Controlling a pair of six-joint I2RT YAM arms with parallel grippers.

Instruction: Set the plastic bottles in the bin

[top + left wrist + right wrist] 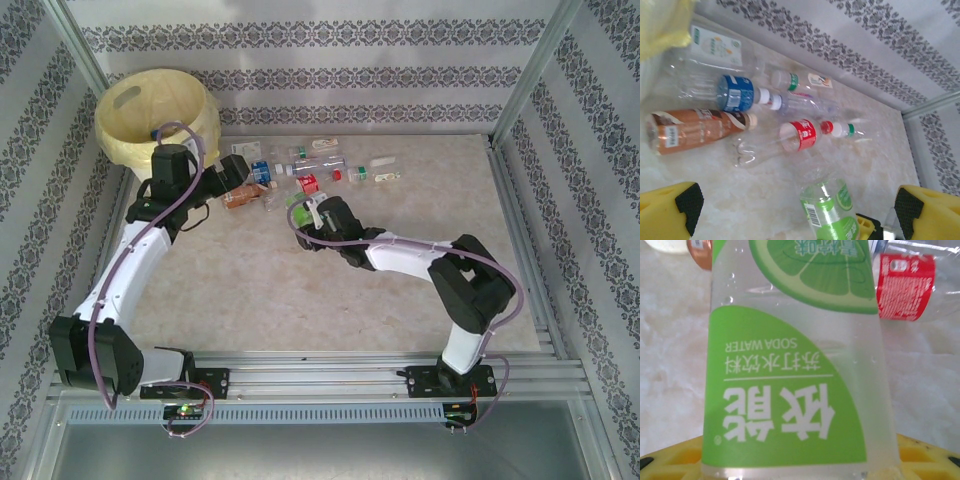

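Observation:
The green-label bottle (301, 213) should be empty when I carry it to the bin, because the marble tabletop can be seen through the clear base (813, 171).
My right gripper (314, 214) is shut on a clear bottle with a green lime label (790, 365), held just above the table; the same green-label bottle (829, 210) is well away from my left gripper's wide-apart fingers. The left gripper (238, 174) is open and empty, hovering by a brown bottle (695, 130). Beyond it lie a blue-label bottle (735, 93), a red-label bottle (801, 135) and several others in a loose row (330, 165). The cream bin (150, 120) with its yellow liner stands at the far left corner.
The patterned back wall runs close behind the bottle row. A metal frame post (520, 90) rises at the far right. Bare marble-pattern tabletop (400, 300) spreads in front of and to the right of the bottles.

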